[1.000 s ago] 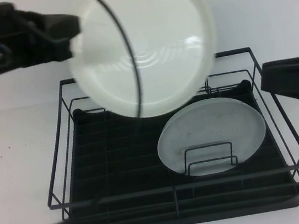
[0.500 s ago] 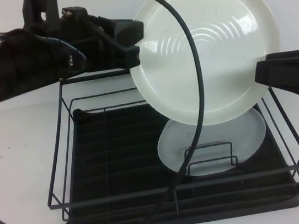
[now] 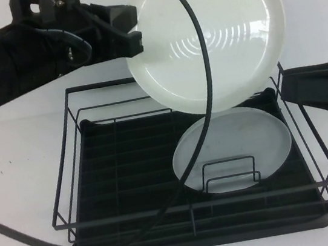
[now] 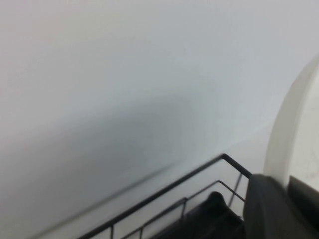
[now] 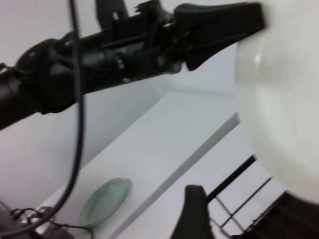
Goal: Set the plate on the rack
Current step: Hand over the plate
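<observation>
The wire divider (image 3: 229,172) is on my right gripper's side, so my left gripper should hand the white plate to my right gripper by its free rim (image 3: 273,62) first.
The bright white plate (image 3: 213,36) hangs tilted in the air over the back of the black wire rack (image 3: 70,154). My left gripper (image 3: 134,38) is shut on the plate's left rim. In the left wrist view the fingers (image 4: 269,204) clamp the plate's rim (image 4: 286,134) above the rack's corner (image 4: 164,191). My right gripper (image 3: 290,87) is open and empty at the rack's right side, just right of the plate. The plate (image 5: 284,99) also fills the side of the right wrist view, with one finger (image 5: 194,214) of the right gripper low in front.
A duller grey-white plate (image 3: 234,143) leans in the rack's right half, behind a small wire divider (image 3: 229,172). The left arm's black cable (image 3: 208,92) loops across the held plate and the rack. A small green dish (image 5: 104,201) lies far off on the table.
My left arm carried the plate from the left to over the rack's back right, then lifted it a little up and left. The right arm has moved only slightly.
</observation>
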{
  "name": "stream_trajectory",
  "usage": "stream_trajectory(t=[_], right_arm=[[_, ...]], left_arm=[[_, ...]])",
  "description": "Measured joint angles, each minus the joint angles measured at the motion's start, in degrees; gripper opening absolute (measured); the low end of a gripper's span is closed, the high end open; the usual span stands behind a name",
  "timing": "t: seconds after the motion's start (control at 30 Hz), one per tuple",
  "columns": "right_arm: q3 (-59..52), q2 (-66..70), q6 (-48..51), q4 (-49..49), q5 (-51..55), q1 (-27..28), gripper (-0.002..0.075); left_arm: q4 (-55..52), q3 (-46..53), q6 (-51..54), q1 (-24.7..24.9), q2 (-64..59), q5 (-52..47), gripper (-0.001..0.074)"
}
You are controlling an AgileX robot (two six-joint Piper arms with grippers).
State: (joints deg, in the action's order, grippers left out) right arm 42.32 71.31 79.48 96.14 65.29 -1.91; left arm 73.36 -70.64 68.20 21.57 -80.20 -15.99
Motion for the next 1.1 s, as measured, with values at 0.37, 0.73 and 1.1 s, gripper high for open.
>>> stream_trajectory(t=[0.37, 0.73, 1.1], right_arm=[[0.0, 0.0, -1.7, 0.0, -10.0, 0.0, 0.058], [3.1, 0.0, 2.1, 0.0, -13.9, 0.0, 0.0575], [4.9, 0.0, 1.9, 0.3, -13.7, 0.5, 0.0148]], left_arm=[[0.8, 0.0, 0.4, 0.0, 0.6, -1.5, 0.0001], [5.5, 0.0, 0.6, 0.0, -0.9, -10.0, 0.0001], [17.9, 0.0, 17.7, 0.0, -2.9, -24.7, 0.006]])
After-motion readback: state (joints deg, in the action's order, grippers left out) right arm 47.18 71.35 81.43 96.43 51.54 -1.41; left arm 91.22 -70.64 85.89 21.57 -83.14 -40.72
